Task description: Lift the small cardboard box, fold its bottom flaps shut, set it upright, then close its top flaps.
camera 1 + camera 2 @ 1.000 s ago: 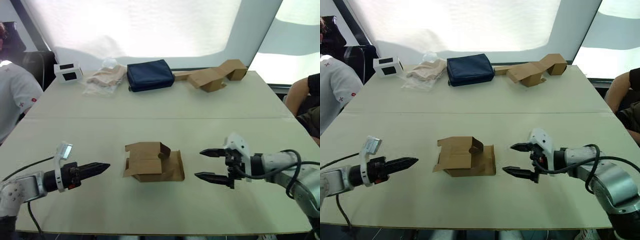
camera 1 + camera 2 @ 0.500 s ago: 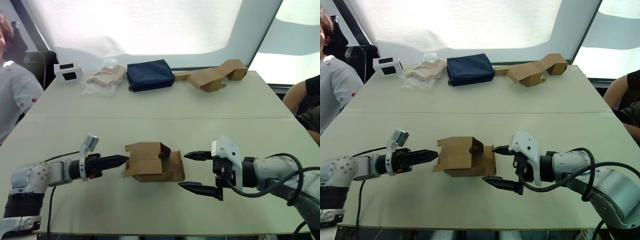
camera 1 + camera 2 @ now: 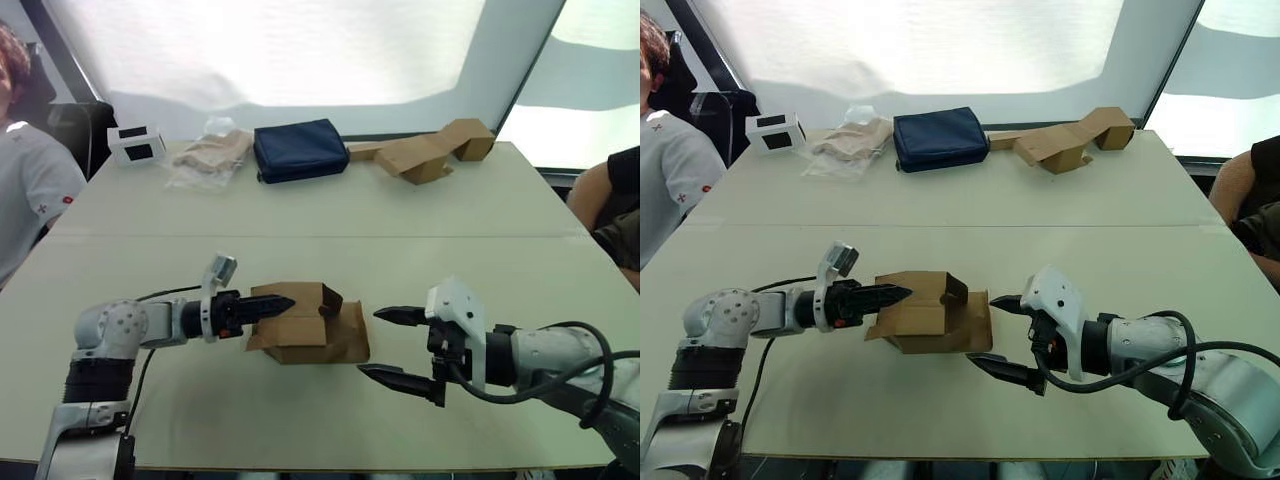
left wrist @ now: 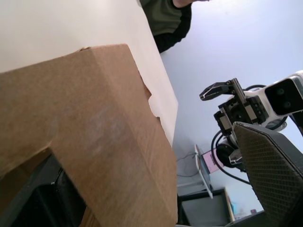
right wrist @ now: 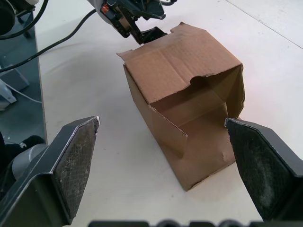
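I expect the small cardboard box [image 3: 290, 328] to keep its boxy shape when I lift it by one side, because a firm crease [image 4: 124, 117] holds the box's sides apart.
The small cardboard box [image 3: 300, 328] lies on its side at the middle of the table's near half. Its open end faces my right gripper, and one flap [image 3: 350, 335] lies flat on the table. The upper panel has a rounded notch [image 5: 201, 78]. My left gripper [image 3: 272, 304] reaches in from the left over the box's top left edge. It is open, with the box's cardboard wall [image 4: 94, 132] between its fingers. My right gripper [image 3: 378, 344] stands wide open just right of the box [image 5: 184, 94]'s open end, not touching it, with nothing between its fingers [image 5: 71, 165].
Along the far edge stand a white box with dark windows [image 3: 137, 145], a plastic bag of beige material [image 3: 212, 156], a navy pouch [image 3: 300, 148] and larger tan cardboard pieces [image 3: 435, 152]. A person [image 3: 25, 190] sits at the left, another person [image 3: 610, 200] at the right.
My left gripper has moved right, from clear of the box onto its left end. My right gripper has moved left, close to the box's open end, and stays open. The box has not moved.
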